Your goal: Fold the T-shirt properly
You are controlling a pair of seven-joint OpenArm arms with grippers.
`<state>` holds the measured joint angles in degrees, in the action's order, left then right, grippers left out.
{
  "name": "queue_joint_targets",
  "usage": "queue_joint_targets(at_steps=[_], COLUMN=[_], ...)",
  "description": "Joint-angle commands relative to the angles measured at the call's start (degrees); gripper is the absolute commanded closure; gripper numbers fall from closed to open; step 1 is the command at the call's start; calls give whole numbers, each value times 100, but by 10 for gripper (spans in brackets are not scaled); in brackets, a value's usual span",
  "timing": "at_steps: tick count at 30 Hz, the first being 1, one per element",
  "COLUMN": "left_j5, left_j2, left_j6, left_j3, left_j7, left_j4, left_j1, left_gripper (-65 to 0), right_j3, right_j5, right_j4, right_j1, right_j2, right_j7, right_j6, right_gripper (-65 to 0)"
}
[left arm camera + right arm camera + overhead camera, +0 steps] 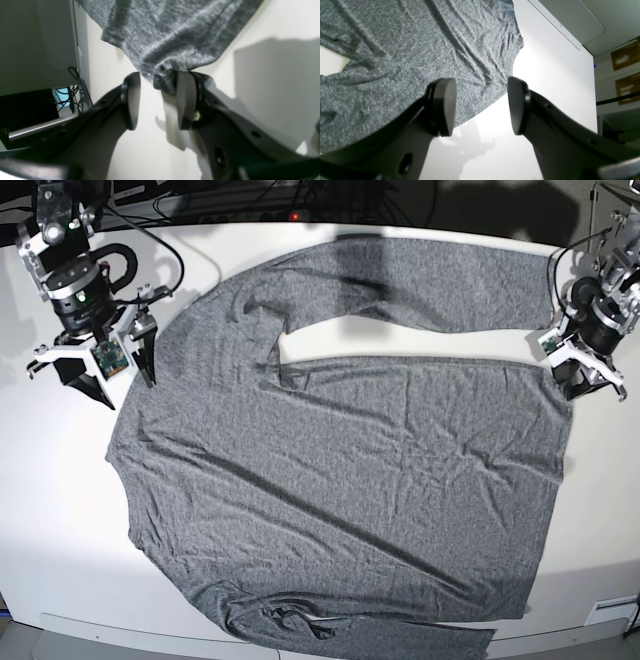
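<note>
The T-shirt's bunched corner [164, 78] is lying loose against one finger of my left gripper. Next, I move a little inward and grip the T-shirt's edge [177, 63] before I fold.
The grey T-shirt [340, 480] lies spread flat on the white table [60, 510], one long sleeve folded across its top and the other along the near edge. My left gripper [585, 375] rests at the shirt's right edge. In the left wrist view the left gripper [158, 81] is open, and a bunched corner of the T-shirt [170, 32] rests against one pad [185, 100] without being clamped. My right gripper [120, 365] is at the shirt's left edge. In the right wrist view the right gripper [480, 85] stands open above the shoulder edge of the T-shirt [407, 50].
Dark cables [250, 205] run along the table's far edge. A metal bar and tangled wires [72, 100] sit beyond the table edge beside the left arm. Brown boxes [626, 57] stand past the table on the right arm's side.
</note>
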<state>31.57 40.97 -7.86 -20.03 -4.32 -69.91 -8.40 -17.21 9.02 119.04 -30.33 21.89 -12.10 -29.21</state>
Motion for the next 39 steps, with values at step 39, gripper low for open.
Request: queue_joint_targets(at_steps=[39], left_j5=[142], left_j2=[48], left_j6=[-345], left_j3=[-31], left_j7=[22], left_j4=[22], left_j1=[94], left_gripper=[0], right_j3=[247], right_j5=[-634], right_j4=[81], right_j1=[160], right_j2=[61], right_j7=[-258], right_j6=[-710], right_gripper=[-327])
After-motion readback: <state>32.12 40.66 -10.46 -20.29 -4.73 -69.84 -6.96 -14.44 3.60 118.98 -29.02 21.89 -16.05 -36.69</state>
